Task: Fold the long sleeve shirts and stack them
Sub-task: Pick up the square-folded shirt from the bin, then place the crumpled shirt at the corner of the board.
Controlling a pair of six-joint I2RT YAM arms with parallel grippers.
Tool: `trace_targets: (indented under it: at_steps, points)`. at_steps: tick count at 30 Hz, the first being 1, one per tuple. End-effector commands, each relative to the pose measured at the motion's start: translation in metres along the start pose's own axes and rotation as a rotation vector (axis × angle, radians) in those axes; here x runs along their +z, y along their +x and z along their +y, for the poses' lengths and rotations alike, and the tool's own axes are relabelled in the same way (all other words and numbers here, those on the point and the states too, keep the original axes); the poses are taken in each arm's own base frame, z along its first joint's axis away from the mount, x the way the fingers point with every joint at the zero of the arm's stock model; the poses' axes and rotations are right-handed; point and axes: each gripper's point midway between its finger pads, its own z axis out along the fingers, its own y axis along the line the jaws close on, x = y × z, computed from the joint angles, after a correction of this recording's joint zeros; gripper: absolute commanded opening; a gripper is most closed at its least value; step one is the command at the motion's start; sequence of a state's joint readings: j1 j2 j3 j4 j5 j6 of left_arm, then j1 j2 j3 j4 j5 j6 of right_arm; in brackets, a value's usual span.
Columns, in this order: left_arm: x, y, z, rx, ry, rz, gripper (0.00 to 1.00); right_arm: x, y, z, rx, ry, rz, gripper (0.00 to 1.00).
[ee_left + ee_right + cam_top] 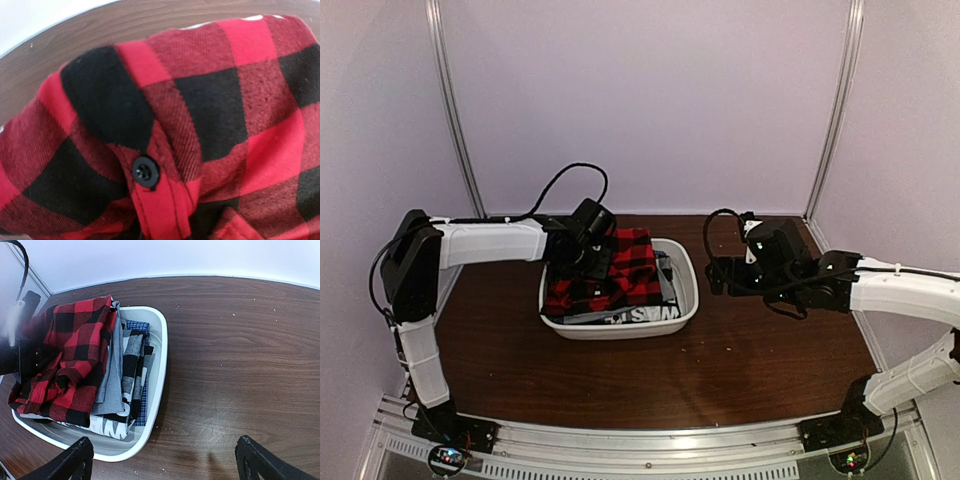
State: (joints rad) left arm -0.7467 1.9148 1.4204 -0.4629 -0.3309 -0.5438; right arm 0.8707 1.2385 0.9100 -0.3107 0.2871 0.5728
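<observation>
I need to move the red-and-black check shirt onto the tabletop [488, 328] beside the bin with my left gripper first, because the shirt is covering the grey garment [113, 375].
The red-and-black check long sleeve shirt [628, 268] lies bunched on top of a pile in a white bin [688, 280]. My left gripper [582, 260] is pressed down into the shirt's left part. In the left wrist view the flannel [215, 100] fills the frame, with a black button [145, 172] on its placket, and my fingers are hidden by the cloth. My right gripper [720, 272] hovers over the table to the right of the bin. It is open with nothing between its fingertips [75, 460]. The right wrist view shows the shirt [65, 355] in the bin [161, 350].
Under and beside the flannel lie other folded garments [125, 375]: grey, black-and-grey check, blue check and one with white lettering [645, 317]. Brown tabletop [240, 365] stretches right of the bin. White walls enclose the back and sides.
</observation>
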Motion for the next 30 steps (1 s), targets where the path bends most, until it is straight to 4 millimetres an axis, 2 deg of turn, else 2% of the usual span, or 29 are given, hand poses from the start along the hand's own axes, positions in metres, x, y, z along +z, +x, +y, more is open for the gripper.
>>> trace_targets:
  at_steps: [1, 3, 6, 12, 16, 19, 23, 25, 27, 30]
  points:
    - [-0.017, -0.024, 0.005, -0.020, -0.004, -0.068, 0.15, 0.003, -0.004, 0.006, -0.012, -0.016, -0.013, 1.00]
    - [-0.032, -0.034, 0.010, -0.030, -0.009, -0.103, 0.08, 0.004, -0.005, 0.007, -0.017, -0.014, -0.014, 1.00]
    - [-0.063, -0.055, 0.020, -0.057, -0.023, -0.177, 0.03, 0.005, -0.007, 0.008, -0.016, -0.013, -0.019, 1.00]
    - [-0.160, -0.107, 0.063, -0.152, -0.110, -0.385, 0.00, 0.004, -0.015, 0.011, -0.018, -0.020, -0.036, 1.00]
    - [-0.236, -0.135, 0.102, -0.221, -0.186, -0.539, 0.00, 0.006, -0.019, 0.015, -0.026, -0.025, -0.042, 1.00]
    - [-0.292, -0.148, 0.130, -0.260, -0.244, -0.643, 0.00, 0.008, -0.022, 0.019, -0.029, -0.034, -0.047, 1.00]
    - [-0.351, -0.152, 0.163, -0.306, -0.330, -0.730, 0.00, 0.014, -0.023, 0.025, -0.038, -0.047, -0.042, 1.00]
    - [-0.368, -0.147, 0.178, -0.326, -0.382, -0.748, 0.00, 0.017, -0.025, 0.029, -0.041, -0.055, -0.040, 1.00]
    - [-0.374, -0.135, 0.191, -0.336, -0.431, -0.744, 0.00, 0.020, -0.025, 0.033, -0.045, -0.065, -0.037, 1.00]
    - [-0.361, -0.111, 0.202, -0.343, -0.511, -0.687, 0.00, 0.025, -0.024, 0.040, -0.050, -0.085, -0.027, 1.00]
